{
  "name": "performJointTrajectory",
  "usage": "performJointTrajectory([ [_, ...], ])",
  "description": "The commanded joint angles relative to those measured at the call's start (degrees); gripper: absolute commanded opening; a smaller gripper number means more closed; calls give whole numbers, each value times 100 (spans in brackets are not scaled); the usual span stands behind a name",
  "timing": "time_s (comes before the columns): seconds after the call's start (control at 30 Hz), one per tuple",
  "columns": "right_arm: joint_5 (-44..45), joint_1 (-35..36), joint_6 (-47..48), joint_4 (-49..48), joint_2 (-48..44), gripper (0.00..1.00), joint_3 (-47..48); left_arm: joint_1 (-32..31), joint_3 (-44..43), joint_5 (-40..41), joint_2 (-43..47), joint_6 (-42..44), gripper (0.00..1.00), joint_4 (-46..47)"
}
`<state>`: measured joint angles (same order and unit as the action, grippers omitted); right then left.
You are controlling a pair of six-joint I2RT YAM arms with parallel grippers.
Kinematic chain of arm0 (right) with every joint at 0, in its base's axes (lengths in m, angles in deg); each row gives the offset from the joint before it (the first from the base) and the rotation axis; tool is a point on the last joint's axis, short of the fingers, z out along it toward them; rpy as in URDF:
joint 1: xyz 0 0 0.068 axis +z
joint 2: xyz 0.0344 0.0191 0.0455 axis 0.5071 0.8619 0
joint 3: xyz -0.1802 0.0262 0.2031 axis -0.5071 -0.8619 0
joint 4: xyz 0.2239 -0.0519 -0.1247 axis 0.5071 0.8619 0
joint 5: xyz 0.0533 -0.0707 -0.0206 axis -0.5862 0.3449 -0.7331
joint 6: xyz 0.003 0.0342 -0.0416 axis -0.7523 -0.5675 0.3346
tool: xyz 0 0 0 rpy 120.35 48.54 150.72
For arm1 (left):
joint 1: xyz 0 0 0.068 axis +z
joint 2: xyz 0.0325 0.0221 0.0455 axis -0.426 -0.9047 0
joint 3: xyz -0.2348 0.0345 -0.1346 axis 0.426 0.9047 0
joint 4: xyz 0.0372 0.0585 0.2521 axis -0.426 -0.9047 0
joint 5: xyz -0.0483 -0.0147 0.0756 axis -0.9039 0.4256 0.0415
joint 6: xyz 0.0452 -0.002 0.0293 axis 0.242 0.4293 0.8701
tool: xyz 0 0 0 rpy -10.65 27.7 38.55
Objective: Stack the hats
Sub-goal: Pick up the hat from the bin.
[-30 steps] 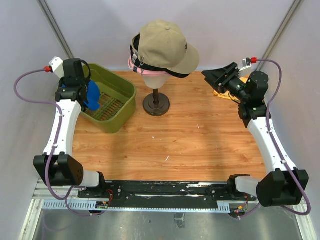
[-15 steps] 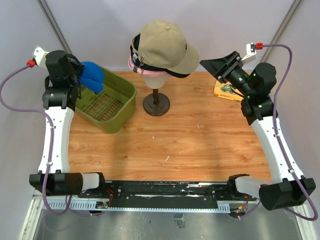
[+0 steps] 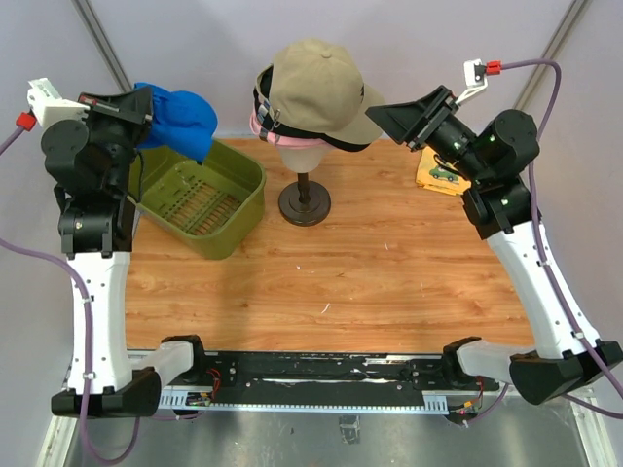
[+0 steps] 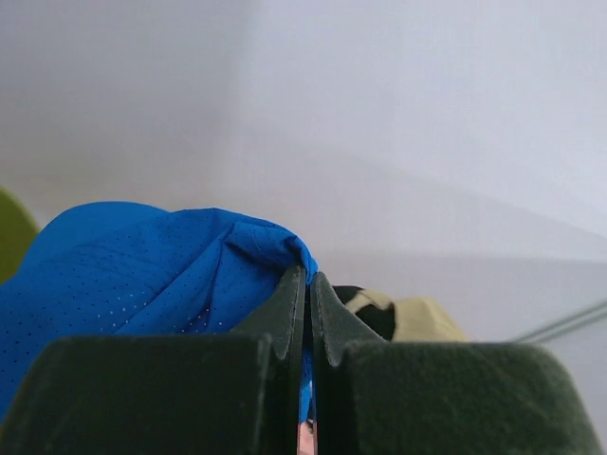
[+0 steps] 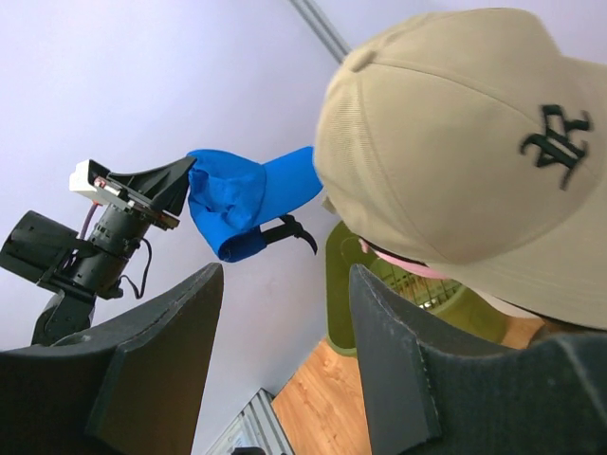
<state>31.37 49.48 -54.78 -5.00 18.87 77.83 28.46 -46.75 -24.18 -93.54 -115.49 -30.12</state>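
The blue hat's brim (image 5: 293,181) sticks straight out from the hat's crumpled top, so the blue hat will mostly keep its shape when the robot carries it by the brim.
A beige hat (image 3: 321,89) tops the stack on the mannequin head, with black and pink hats (image 3: 263,122) under it. My left gripper (image 3: 139,101) is shut on the edge of the bright blue hat (image 3: 180,122), which hangs in the air above the bin's far rim, left of the stack. In the left wrist view the fingertips (image 4: 308,280) pinch the blue fabric (image 4: 142,275), with the beige hat (image 4: 422,318) beyond. My right gripper (image 3: 382,115) stands open and empty just right of the beige brim. The right wrist view shows the beige hat (image 5: 455,142), the blue hat (image 5: 237,204) and my open right gripper (image 5: 285,270).
An olive-green bin (image 3: 200,199) sits at the table's back left, below the blue hat. The mannequin's dark round stand (image 3: 305,202) is at the back centre. A yellow booklet (image 3: 443,173) lies at the back right, under the right arm.
My left arm has lifted the blue hat out of the bin, up and toward the stack. My right arm has risen and swung left toward the beige brim, still open.
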Motion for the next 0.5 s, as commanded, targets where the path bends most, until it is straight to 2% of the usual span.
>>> performJointTrajectory([
  [0.0,-168,321,88,-138,291,57,471,-17,-121,-794,383,-245,1,876],
  [0.13,-272,609,-34,-168,588,56,803,-17,-337,-1528,439,-468,1,1303],
  [0.27,-273,885,-9,-144,794,55,1067,-19,-874,-2157,266,-638,0,1353],
  [0.47,-474,1133,-681,-1003,1008,56,977,-17,-1224,-2889,149,-1211,1,1699],
])
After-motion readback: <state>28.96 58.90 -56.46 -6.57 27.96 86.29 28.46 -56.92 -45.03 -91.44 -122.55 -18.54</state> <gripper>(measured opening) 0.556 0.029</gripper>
